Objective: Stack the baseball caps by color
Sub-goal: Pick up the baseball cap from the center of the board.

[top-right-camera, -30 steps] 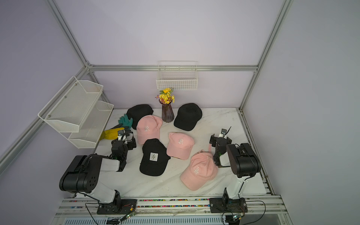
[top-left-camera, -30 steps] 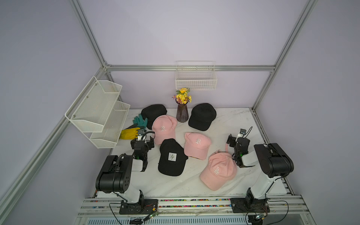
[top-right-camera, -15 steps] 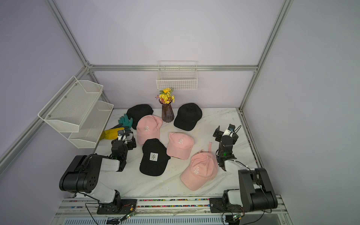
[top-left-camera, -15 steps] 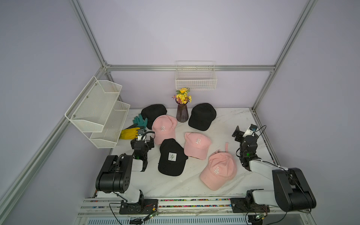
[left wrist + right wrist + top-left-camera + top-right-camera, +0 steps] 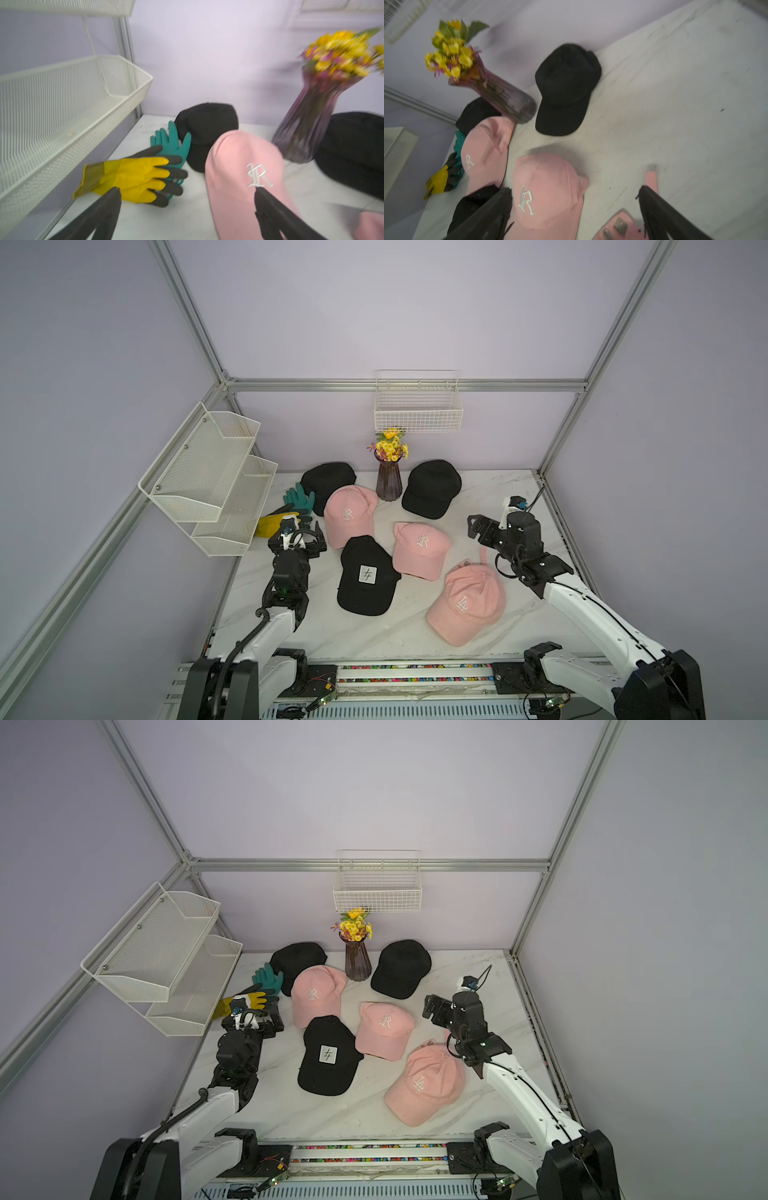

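The front pink cap [image 5: 467, 603] is slanted below my right gripper. That gripper should move back while my left gripper turns the cap straight by its rear edge [image 5: 456, 569].
Six baseball caps lie apart on the marble table. The pink ones are at the back left [image 5: 349, 516], the middle [image 5: 419, 549] and the front right [image 5: 467, 605]. Two plain black caps [image 5: 326, 485] [image 5: 432, 489] flank the vase, and a black cap with a white patch [image 5: 365, 576] lies at the front. My left gripper [image 5: 298, 536] [image 5: 187, 191] is open and empty between the gloves and the back-left pink cap [image 5: 245, 176]. My right gripper [image 5: 478, 526] [image 5: 574, 189] is open and empty, to the right of the middle pink cap [image 5: 546, 193].
A teal glove [image 5: 300, 497] and a yellow glove [image 5: 274, 524] lie by the left gripper. A purple vase of flowers [image 5: 388, 485] stands at the back centre. White mesh shelves [image 5: 208, 472] overhang the left edge, and a wire basket [image 5: 417, 414] hangs on the back wall.
Both arms have unfolded from their bases. The right gripper has swung left toward the middle pink cap. The left gripper has stayed near the gloves. Both are still open.
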### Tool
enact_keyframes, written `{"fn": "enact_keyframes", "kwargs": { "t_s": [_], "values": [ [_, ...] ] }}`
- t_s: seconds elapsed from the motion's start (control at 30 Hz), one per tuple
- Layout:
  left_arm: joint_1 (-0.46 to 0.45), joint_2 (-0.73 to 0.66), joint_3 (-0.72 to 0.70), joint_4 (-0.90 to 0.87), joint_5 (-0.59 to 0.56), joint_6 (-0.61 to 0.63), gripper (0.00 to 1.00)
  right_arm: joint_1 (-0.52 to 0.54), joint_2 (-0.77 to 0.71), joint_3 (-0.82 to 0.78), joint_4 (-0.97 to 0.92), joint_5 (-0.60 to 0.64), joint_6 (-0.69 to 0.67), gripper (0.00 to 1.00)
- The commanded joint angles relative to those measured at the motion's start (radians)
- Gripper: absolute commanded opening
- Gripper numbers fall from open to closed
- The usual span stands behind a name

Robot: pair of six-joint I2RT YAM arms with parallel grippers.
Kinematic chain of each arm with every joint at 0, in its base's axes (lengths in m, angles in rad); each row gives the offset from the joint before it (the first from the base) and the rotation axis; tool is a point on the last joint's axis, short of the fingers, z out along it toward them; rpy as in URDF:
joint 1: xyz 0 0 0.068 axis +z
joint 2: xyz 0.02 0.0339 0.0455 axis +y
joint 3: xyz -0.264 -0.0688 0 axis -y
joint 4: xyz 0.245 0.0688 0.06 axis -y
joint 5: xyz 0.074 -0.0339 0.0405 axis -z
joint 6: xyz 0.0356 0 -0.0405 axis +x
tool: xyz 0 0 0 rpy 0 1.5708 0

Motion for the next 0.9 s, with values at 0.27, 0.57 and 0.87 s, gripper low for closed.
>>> {"fn": "enact_keyframes", "kwargs": {
  "t_s": [0.27, 0.57, 0.87],
  "values": [
    [-0.394, -0.091, 0.309, -0.555, 0.235, -0.401, 1.00, 0.071, 0.157, 0.124, -0.452, -0.123, 0.085, 0.97],
    [-0.784, 0.357, 0.561, -0.542, 0.299, -0.422, 0.99, -0.115, 0.123, 0.145, -0.472, -0.189, 0.085, 0.98],
    [-0.853, 0.866, 0.932, -0.639, 0.544, -0.303, 0.64, -0.339, -0.052, 0.177, -0.552, -0.281, 0.077, 0.97]
  ]
}}
